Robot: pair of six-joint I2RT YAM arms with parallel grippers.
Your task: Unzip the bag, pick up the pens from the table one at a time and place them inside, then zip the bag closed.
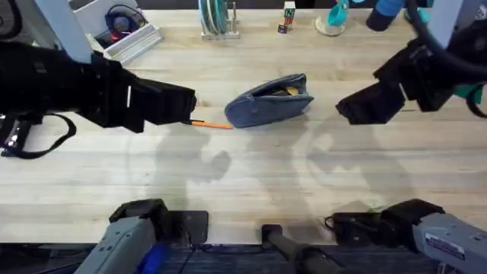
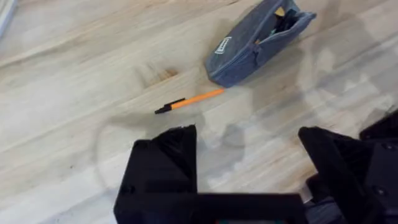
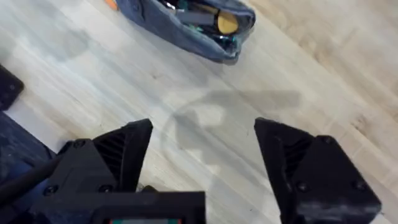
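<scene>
The bag's opening (image 1: 284, 90) will spread wider when the robot pushes the orange pen inside, because the bag's unzipped far rim (image 1: 278, 83) leans limply over it.
The blue-grey bag (image 1: 270, 100) lies on the table (image 1: 251, 175) at the middle, its zipper open and several items showing inside. In the right wrist view the bag (image 3: 180, 25) gapes, with a yellow end and dark parts within. One orange pen (image 1: 210, 124) with a black tip lies on the wood just left of the bag; in the left wrist view this pen (image 2: 189, 101) touches nothing but the table. My left gripper (image 1: 189, 105) hovers over the pen's left end, open and empty (image 2: 249, 155). My right gripper (image 1: 344, 108) hangs right of the bag, open and empty (image 3: 205, 149).
Along the far edge stand a white tray (image 1: 125, 38), a rack of teal plates (image 1: 217, 19), a small stack of letter blocks (image 1: 288, 17) and teal and blue objects (image 1: 335, 17). The near half of the table is bare wood.
</scene>
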